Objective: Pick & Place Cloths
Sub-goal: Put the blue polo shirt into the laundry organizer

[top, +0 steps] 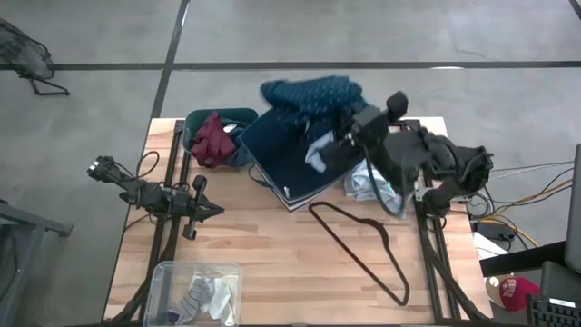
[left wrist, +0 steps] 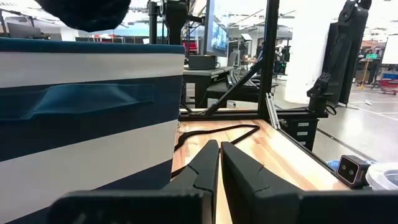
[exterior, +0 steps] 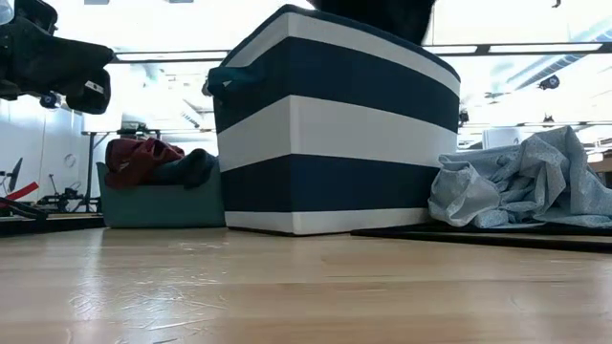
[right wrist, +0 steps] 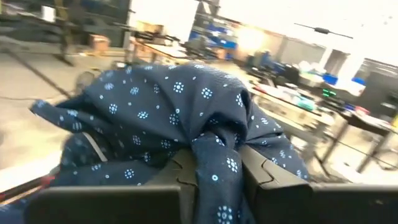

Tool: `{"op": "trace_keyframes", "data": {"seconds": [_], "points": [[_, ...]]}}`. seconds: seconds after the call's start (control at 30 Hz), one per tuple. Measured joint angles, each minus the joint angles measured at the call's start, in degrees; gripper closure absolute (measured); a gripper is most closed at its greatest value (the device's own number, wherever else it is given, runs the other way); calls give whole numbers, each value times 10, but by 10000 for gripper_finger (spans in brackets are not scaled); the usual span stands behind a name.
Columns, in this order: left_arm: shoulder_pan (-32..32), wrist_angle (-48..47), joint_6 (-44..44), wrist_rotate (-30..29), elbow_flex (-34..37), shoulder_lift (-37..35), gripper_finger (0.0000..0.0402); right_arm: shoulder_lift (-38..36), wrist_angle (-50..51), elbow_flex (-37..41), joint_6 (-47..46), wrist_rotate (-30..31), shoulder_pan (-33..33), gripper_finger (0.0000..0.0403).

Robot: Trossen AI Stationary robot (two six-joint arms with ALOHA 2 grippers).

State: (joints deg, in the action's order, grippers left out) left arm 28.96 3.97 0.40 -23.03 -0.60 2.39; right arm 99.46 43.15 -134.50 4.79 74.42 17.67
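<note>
My right gripper should keep lowering the dotted shirt [top: 313,95], which is bunched over the striped box's opening [top: 283,156], until the shirt's bulk drops inside the box's rim, and then let go.
My right gripper [top: 340,127] is over the big navy-and-white striped box [top: 290,159], shut on the navy white-dotted shirt [top: 313,95], which bulges over the box's far rim. A small white part of the held shirt hangs over the box. The pale blue-white shirt [top: 372,186] lies crumpled on the table right of the box [exterior: 335,124] and also shows in the low view [exterior: 526,182]. A maroon piece [top: 213,136] rests in a teal bin [top: 238,118]. My left gripper [top: 213,211] waits shut, left of the box. My right gripper pinches a bunched fold of the dotted shirt [right wrist: 214,158] between its two fingers [right wrist: 270,177], several layers gathered. The shirt's bulk [right wrist: 161,99] billows ahead of the fingers, above the box. I cannot tell whether it rests on the box's rim.
A thin dark clothes hanger [top: 363,245] lies on the table near and right of the box. A clear plastic tub [top: 163,277] with small socks [top: 195,295] stands at the near left edge. Bare wood lies between the left gripper [left wrist: 219,165] and the hanger.
</note>
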Motion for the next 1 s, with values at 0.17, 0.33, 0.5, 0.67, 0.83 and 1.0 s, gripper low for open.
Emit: {"op": "trace_keyframes", "data": {"seconds": [0.17,0.33,0.5,0.67,0.83,1.0], "points": [[0,0,0,0,0,0,376,1,6,0,-23,-32,-53,340],[0,0,0,0,0,0,376,18,62,0,-86,-111,-102,347],[0,0,0,0,0,0,376,31,159,1,-168,-162,-144,349],[0,0,0,0,0,0,376,38,227,2,-235,-224,-172,317],[0,0,0,0,0,0,376,40,258,3,-271,-268,-183,278],[0,0,0,0,0,0,376,45,264,6,-275,-306,-183,239]]}}
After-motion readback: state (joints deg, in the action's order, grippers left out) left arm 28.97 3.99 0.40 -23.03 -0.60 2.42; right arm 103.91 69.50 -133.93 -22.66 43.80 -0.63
